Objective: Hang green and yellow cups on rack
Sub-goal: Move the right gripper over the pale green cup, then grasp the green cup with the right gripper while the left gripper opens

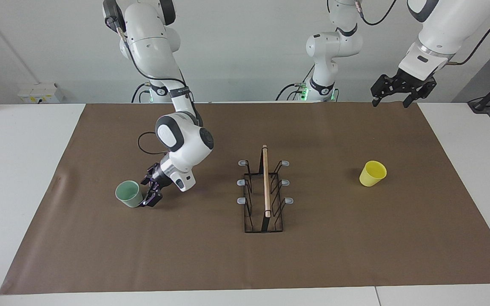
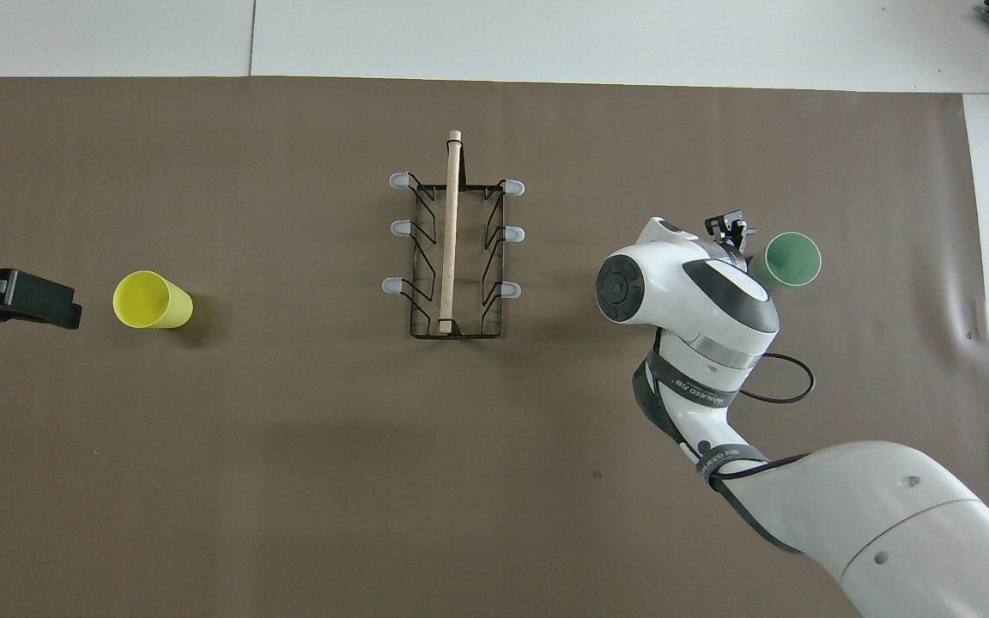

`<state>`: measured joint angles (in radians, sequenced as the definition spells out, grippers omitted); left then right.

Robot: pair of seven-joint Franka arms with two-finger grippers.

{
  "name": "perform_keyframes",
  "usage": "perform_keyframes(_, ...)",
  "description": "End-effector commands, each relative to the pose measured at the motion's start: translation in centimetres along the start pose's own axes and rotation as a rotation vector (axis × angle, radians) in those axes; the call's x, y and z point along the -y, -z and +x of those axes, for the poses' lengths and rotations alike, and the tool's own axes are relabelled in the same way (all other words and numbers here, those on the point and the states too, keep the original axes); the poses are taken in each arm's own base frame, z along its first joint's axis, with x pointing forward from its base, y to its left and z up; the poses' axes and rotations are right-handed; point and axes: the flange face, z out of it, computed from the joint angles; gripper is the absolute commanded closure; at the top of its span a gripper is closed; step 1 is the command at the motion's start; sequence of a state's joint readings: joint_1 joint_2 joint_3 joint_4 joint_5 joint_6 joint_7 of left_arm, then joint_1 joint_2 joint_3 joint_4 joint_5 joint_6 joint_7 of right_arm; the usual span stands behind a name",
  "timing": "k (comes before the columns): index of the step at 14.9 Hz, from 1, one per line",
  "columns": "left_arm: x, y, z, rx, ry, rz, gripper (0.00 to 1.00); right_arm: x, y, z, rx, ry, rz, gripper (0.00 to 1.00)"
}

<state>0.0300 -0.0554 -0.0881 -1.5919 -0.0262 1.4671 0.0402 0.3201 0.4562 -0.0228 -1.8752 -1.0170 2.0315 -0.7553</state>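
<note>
I expect the yellow cup (image 2: 151, 299) to hang upside down at a tilt when I lower it over the rack's near peg, because the peg sticks outward to a pale rounded tip (image 2: 393, 285).
The pale green cup (image 1: 129, 194) stands upright, mouth up, on the brown mat toward the right arm's end; it also shows in the overhead view (image 2: 792, 259). My right gripper (image 1: 150, 194) is low at the mat, right beside the green cup on the rack's side, and its fingers look open; it also shows in the overhead view (image 2: 731, 230). The yellow cup (image 1: 372, 173) (image 2: 151, 300) stands upright toward the left arm's end. The black wire rack (image 1: 264, 191) (image 2: 452, 249) with its wooden rod stands mid-mat, and its prongs are bare. My left gripper (image 1: 394, 95) (image 2: 14, 296) waits raised, open and empty.
The brown mat (image 1: 245, 263) covers most of the white table. The right arm's elbow and a looped black cable (image 1: 147, 144) hang over the mat between the green cup and the robots' edge.
</note>
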Motion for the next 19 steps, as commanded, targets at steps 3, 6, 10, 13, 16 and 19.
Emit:
perform_keyframes(3, 1.5, -2.2, 0.6, 0.075, 0.060, -0.070, 0.00, 0.8, -1.8, -0.4, 0.007, 0.028, -0.057, 0.00)
perform_keyframes(6, 6.8, -4.1, 5.4, 0.161, 0.135, -0.092, 0.00, 1.4, -2.3, -0.2, 0.010, 0.035, -0.064, 0.00)
perform_keyframes(10, 14.5, -7.5, 8.4, 0.220, 0.302, -0.137, 0.00, 2.1, -3.5, -0.4, 0.012, 0.040, -0.077, 0.00)
perform_keyframes(13, 20.4, -13.9, 9.2, 0.315, 0.568, -0.249, 0.00, 2.6, -4.4, -0.8, 0.028, 0.038, -0.085, 0.00)
perform_keyframes(16, 24.6, -18.6, 8.0, 0.388, 0.883, -0.401, 0.00, 2.6, -5.1, -1.4, 0.041, 0.040, -0.085, 0.23)
perform_keyframes(19, 26.3, -23.8, 3.6, 0.397, 1.173, -0.595, 0.00, 2.6, -5.1, -1.5, 0.051, 0.043, -0.082, 1.00)
